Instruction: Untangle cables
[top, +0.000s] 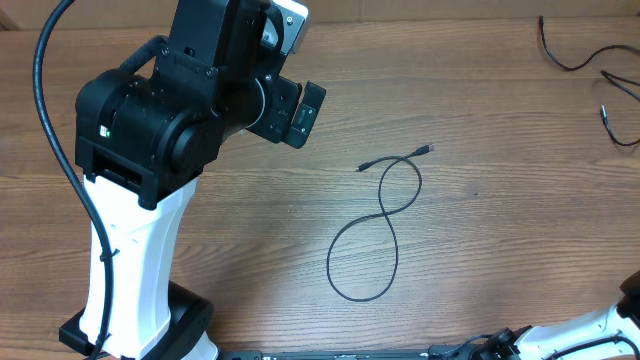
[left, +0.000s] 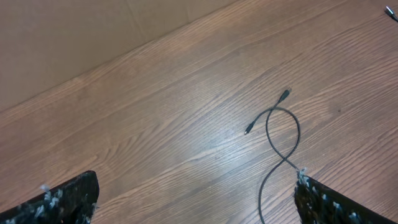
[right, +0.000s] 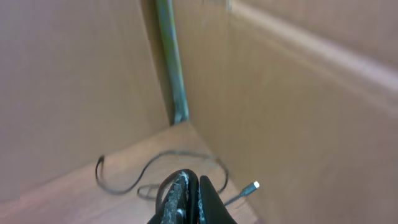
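Note:
My right gripper is holding the thin cord (right: 177, 175) clear of the figure-eight cable, so it should keep going toward the open wood (top: 610, 188) near the light-tipped plug and let go of the cord there.
One thin black cable (top: 385, 222) lies in a loose figure-eight at the table's middle, both plug ends near its top; it also shows in the left wrist view (left: 283, 140). More black cables (top: 580, 55) lie at the far right back, and they also show in the right wrist view (right: 155, 165) by a cardboard corner, one with a light-tipped plug (right: 252, 185). My left gripper (left: 196, 190) is open wide and empty, high above the table left of the figure-eight cable. My right gripper (right: 193, 193) is shut; a thin cord curves beside its left finger, and I cannot tell if it is pinched.
Cardboard walls (right: 280, 93) enclose the table's back and right side. The left arm's big black and white body (top: 150, 150) stands over the left of the table. Only part of the right arm (top: 630, 300) shows at the front right.

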